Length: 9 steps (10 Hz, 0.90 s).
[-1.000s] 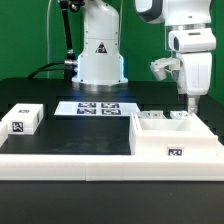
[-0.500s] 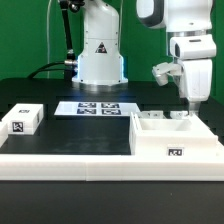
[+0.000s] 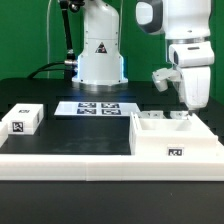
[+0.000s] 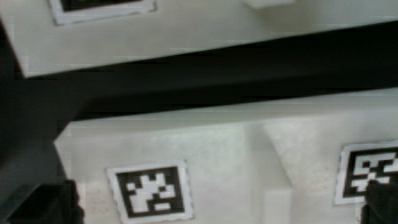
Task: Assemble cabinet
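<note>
My gripper will bring the white tagged panel [image 4: 214, 155] up as a separate piece when I lift the ridge between its tags, because a dark gap [image 4: 222, 74] sets it off from the other white tagged panel.
The white cabinet body [image 3: 172, 138] lies open side up on the exterior view's right, with a marker tag on its front face. In the wrist view a separate white piece behind the body [image 4: 231, 150] carries two tags. A small white tagged cabinet block [image 3: 22, 119] lies at the exterior view's left. My gripper [image 3: 190, 104] hangs just above the far right corner of the body. In the wrist view my gripper [image 4: 214, 205] has its dark fingers [image 4: 32, 200] at the two edges of the picture. It is open, with nothing held between them.
The marker board [image 3: 98, 108] lies flat in front of the robot's white base [image 3: 100, 55]. A long white ledge [image 3: 70, 160] runs along the front of the black table. In the wrist view another white tagged surface [image 4: 178, 45] lies across a dark gap.
My hand has shifted slightly down above the cabinet body. The parts on the table have not moved.
</note>
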Tool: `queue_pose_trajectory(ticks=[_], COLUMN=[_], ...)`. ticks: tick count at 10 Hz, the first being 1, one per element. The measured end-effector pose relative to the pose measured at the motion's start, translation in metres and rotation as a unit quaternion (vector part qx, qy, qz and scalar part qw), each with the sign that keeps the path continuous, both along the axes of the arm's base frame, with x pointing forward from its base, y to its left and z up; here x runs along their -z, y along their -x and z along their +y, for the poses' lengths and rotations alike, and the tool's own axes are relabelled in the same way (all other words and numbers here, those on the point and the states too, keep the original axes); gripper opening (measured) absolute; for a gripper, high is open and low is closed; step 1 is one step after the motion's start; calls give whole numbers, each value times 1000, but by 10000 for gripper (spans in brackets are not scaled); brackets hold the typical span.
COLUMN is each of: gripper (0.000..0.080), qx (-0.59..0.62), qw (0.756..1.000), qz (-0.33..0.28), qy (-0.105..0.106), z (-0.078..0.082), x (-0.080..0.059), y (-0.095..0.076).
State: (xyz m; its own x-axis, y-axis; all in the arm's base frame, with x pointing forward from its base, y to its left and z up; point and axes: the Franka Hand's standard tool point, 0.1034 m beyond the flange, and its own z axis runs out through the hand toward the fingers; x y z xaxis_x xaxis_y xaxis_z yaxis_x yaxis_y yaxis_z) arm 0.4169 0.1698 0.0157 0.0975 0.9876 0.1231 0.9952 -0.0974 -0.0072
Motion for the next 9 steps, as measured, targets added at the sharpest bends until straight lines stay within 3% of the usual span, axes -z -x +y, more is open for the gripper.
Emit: queue_pose_trajectory(ticks=[1,3,4,6,7,9], gripper=[797,539,539,168,68,68], qx=[0,1,1,1,2,2], qw=[1000,1000,1000,1000,1000,1000], qz=[3,6,6,6,6,6], qy=[0,0,0,0,0,0], z=[0,-1,-1,-1,-1,-2], x=[2,5,5,5,5,5], y=[2,3,3,4,3,3])
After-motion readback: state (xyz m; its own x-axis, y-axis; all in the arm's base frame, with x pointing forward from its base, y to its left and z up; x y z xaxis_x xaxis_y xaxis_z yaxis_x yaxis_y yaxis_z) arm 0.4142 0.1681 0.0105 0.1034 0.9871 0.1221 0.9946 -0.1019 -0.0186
